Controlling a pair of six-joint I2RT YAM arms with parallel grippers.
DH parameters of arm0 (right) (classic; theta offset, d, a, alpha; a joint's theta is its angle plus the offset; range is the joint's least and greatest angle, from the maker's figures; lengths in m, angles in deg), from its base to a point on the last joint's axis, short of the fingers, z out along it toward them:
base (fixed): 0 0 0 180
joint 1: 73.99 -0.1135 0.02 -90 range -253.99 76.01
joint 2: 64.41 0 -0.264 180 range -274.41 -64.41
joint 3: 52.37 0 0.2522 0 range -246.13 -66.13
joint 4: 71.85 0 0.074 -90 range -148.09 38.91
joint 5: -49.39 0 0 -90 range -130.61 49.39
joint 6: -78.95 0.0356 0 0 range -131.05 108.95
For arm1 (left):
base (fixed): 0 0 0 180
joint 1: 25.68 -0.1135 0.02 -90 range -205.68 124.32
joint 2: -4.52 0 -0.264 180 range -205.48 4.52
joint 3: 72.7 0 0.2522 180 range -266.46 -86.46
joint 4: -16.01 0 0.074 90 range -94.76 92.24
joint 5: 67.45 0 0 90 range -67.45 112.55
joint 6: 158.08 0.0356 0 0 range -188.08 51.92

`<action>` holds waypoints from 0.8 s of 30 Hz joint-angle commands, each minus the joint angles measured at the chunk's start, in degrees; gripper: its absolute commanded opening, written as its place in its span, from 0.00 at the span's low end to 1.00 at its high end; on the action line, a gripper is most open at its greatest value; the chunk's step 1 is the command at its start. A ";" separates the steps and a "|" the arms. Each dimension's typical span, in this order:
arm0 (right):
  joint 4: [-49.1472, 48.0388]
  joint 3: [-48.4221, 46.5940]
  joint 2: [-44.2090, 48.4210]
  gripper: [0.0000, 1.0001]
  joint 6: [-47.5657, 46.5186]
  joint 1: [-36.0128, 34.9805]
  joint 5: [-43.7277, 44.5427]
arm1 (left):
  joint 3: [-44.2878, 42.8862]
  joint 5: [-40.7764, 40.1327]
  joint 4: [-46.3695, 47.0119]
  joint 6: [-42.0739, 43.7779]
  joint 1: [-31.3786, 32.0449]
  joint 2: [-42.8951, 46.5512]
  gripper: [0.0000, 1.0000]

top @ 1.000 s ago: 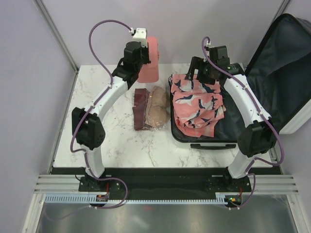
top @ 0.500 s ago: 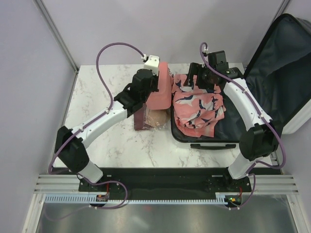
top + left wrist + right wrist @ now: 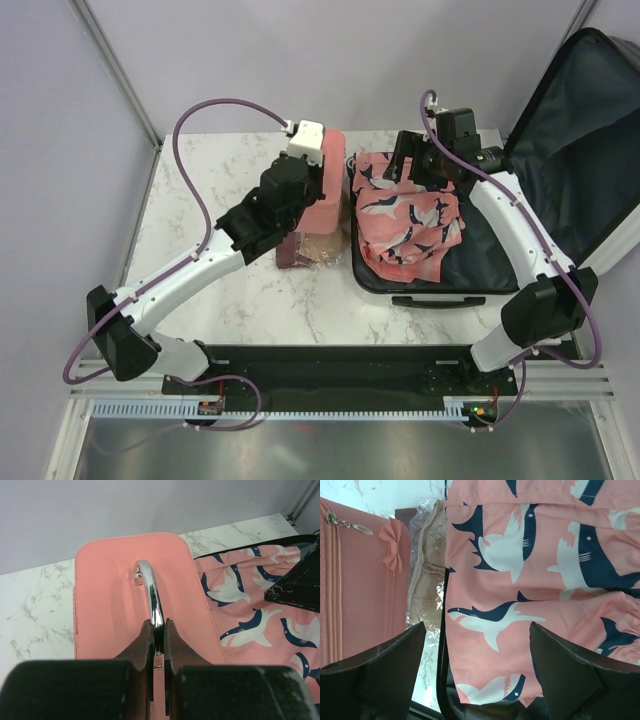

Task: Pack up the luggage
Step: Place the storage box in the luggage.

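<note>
The pink case hangs level by its chrome handle point(image 3: 151, 592) next to the open luggage. My left gripper should keep carrying the case until it rests on the garment point(image 3: 396, 225).
The luggage lies open at the right, its dark-lined lid point(image 3: 590, 130) raised and its base rim point(image 3: 440, 296) toward the front. A pink shark-print garment point(image 3: 405, 225) point(image 3: 535, 575) covers the left part of the base. My left gripper point(image 3: 300, 172) point(image 3: 158, 626) is shut on the chrome handle point(image 3: 151, 587) of a small pink case point(image 3: 328, 190) point(image 3: 115, 595), held just left of the luggage. My right gripper point(image 3: 408, 160) point(image 3: 477, 630) is open above the garment's far left corner, with nothing between its fingers.
A beige wrapped packet point(image 3: 322, 246) point(image 3: 427, 580) and a dark brown one point(image 3: 288, 250) lie on the marble table point(image 3: 200, 200), partly under the pink case. The luggage's black edge point(image 3: 442, 670) runs between packet and garment. Walls close in left and behind.
My left arm has carried the pink case from the table's back edge forward and right, over the packets beside the luggage. The right gripper has shifted slightly right and stays open.
</note>
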 commanded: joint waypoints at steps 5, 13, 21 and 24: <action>-0.35 -0.63 5.59 0.93 0.98 0.17 6.58 | -11.55 -2.73 6.69 -1.53 3.95 -2.84 0.02; 1.40 -0.90 7.18 0.93 1.16 2.72 8.61 | -20.17 -0.97 6.26 -1.09 7.03 -10.83 0.02; 2.02 -0.11 8.85 0.94 1.34 4.74 9.58 | -27.38 0.44 3.80 -2.50 7.56 -17.17 0.02; 2.11 -0.02 8.85 0.93 1.42 5.18 9.58 | -28.26 1.14 3.01 -3.46 7.56 -18.66 0.02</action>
